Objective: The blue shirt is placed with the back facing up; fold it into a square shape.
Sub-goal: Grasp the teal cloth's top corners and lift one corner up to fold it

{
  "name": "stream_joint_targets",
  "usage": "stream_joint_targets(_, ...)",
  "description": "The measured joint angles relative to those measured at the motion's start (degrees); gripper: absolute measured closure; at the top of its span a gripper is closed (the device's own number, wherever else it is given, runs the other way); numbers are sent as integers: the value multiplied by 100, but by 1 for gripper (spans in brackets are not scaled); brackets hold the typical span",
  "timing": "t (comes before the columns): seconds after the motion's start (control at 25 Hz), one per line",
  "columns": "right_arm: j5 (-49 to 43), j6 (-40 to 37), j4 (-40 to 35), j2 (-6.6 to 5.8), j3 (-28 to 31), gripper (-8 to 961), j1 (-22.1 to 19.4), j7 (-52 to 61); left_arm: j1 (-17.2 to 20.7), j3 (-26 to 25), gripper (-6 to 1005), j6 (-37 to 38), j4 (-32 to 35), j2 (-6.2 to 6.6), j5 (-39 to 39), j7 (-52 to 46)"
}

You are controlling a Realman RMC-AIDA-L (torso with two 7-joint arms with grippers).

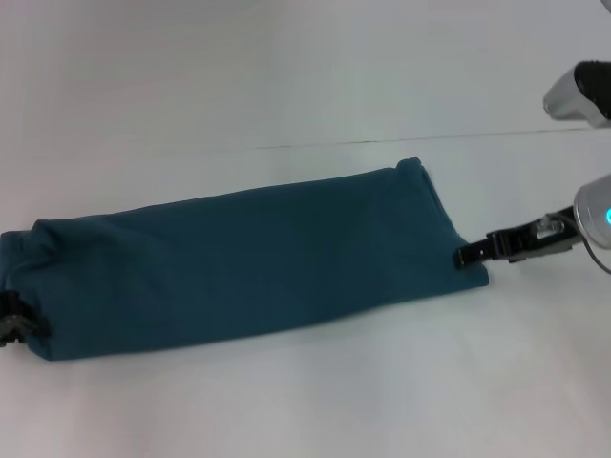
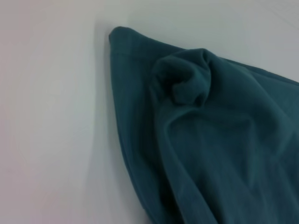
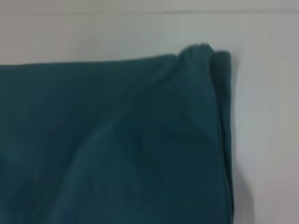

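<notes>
The blue shirt (image 1: 382, 303) is slanting away toward my right gripper. My right gripper should therefore pull the shirt's near corner (image 1: 475, 278) closer before my left gripper folds the shirt's gathered end over.
The blue shirt (image 1: 248, 262) lies folded into a long narrow band that runs across the table from the left edge to right of centre. At its left end the fabric is gathered where my left gripper (image 1: 13, 321) is shut on it; the left wrist view shows that bunched end of the shirt (image 2: 187, 88). My right gripper (image 1: 470, 255) reaches in from the right and is open at the near right corner of the band. The right wrist view shows the shirt's right end (image 3: 117, 140) lying flat with its folded edge.
The white table (image 1: 305, 76) spreads all round the shirt. A thin seam line (image 1: 430, 137) crosses it behind the shirt. Part of the right arm's grey housing (image 1: 582, 91) hangs at the upper right.
</notes>
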Motion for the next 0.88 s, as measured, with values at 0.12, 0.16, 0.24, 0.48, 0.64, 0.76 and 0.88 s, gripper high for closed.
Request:
stream_joint_targets(0.12,10,43,117,17,41,34,-53,18,-11,1,860,2,3,0,0,48)
stream_joint_targets(0.16,11,63,160,19,58,34,-53,19,-18,1,861,4,4,0,0,59)
stream_joint_targets(0.24,14,134,239,23,71,33,-54,20,-27,1,861,8,2,0,0,73)
stream_joint_targets(0.48,41,446,641,27,71,33,73,6,-25,1,864,10,-9,-14,2,109)
stream_joint_targets(0.64,43,617,910,27,34,35,195,-19,-11,1,864,9,-10,-16,4,138)
stream_joint_targets(0.76,27,734,1080,27,-2,65,256,-45,-4,1,863,18,-5,-18,4,146)
stream_joint_targets(0.88,41,830,1203,27,-4,159,288,-95,-2,1,863,46,-2,-18,5,161)
